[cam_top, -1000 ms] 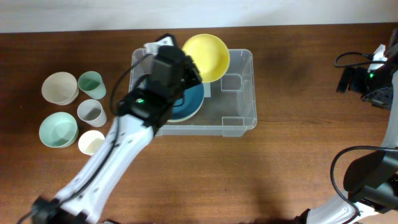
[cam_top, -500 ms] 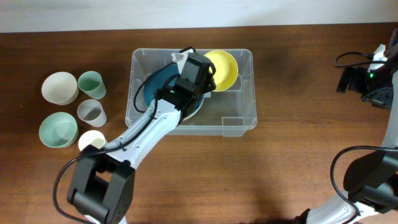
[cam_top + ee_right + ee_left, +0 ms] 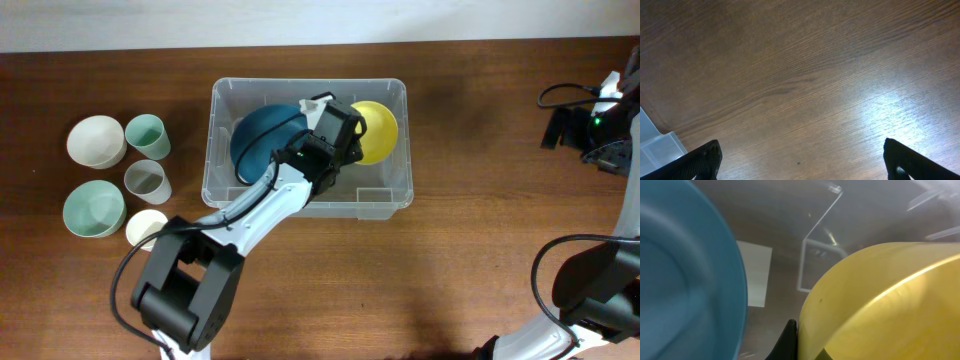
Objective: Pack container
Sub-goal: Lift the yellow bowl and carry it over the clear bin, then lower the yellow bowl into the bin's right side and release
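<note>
My left gripper should go on lowering until it meets the container's bottom [image 3: 366,179], since the yellow bowl [image 3: 379,132] hangs clear of the dark blue bowl between the container's sides.
The clear plastic container [image 3: 394,195] stands at the table's middle, its white base label [image 3: 754,272] visible in the left wrist view. A dark blue bowl [image 3: 262,140] lies in its left half and also shows in the left wrist view [image 3: 685,290]. My left gripper [image 3: 345,135] is inside the container, shut on the rim of a yellow bowl [image 3: 378,130], which it holds tilted in the right half; the bowl fills the right of the left wrist view [image 3: 880,305]. My right gripper [image 3: 800,160] is open and empty over bare wood at the far right.
Left of the container stand a cream bowl [image 3: 95,141], a mint bowl [image 3: 93,208], a mint cup [image 3: 148,135], a grey cup [image 3: 147,181] and a cream cup [image 3: 146,229]. The container's corner [image 3: 655,147] shows in the right wrist view.
My left gripper has carried the yellow bowl from the container's back rim down and right into its right half. The right arm has not moved.
</note>
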